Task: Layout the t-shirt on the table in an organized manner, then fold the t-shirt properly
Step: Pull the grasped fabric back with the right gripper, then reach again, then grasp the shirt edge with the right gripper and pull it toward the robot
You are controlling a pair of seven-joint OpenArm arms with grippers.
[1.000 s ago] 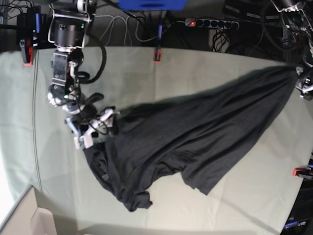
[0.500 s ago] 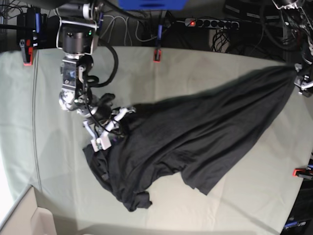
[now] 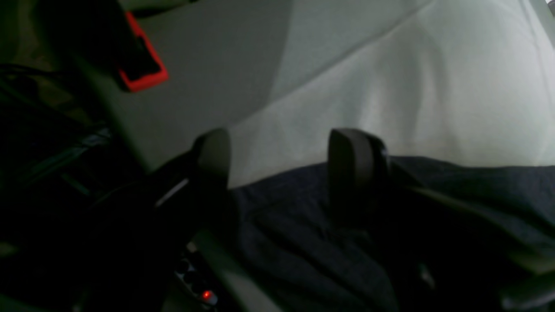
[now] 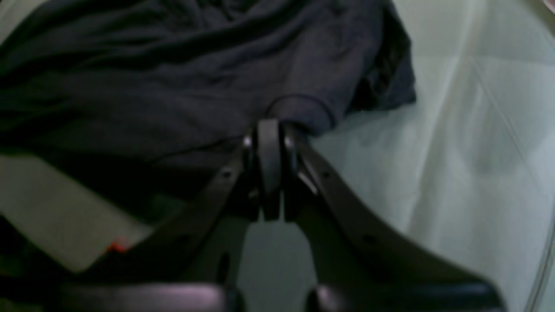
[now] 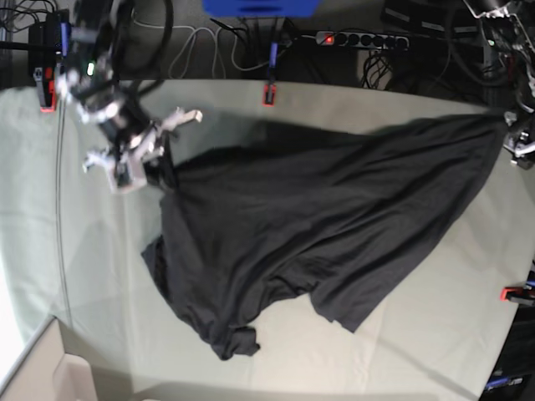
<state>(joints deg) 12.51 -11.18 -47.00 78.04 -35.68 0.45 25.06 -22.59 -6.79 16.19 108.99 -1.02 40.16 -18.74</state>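
Observation:
My right gripper is holding the fold, and the t-shirt's near edge [image 5: 280,135] slants and bunches up toward it, so my right gripper should carry the fold back toward the table's near right corner.
The dark charcoal t-shirt [image 5: 334,217] lies spread across the pale green table [image 5: 251,109], crumpled at its near-left end. My right gripper [image 5: 150,159] is at the shirt's far-left edge. In the right wrist view this gripper [image 4: 269,130] is shut on a small fold of the t-shirt [image 4: 173,86], which is pulled taut. My left gripper [image 5: 518,138] sits at the table's right edge, where the shirt's far-right corner ends. In the left wrist view this gripper [image 3: 282,151] stands open, with the t-shirt [image 3: 303,238] lying between and below its fingers.
Red clamps [image 5: 268,93] [image 5: 48,92] [image 5: 514,293] grip the table's edges; one clamp [image 3: 143,73] shows in the left wrist view. A power strip [image 5: 359,39] and cables lie beyond the far edge. A cardboard box [image 5: 42,376] stands at the near-left corner.
My right gripper shut on the shirt's left edge and drew it toward the far-left corner, stretching that side out wider. The left gripper and the right corner have not moved.

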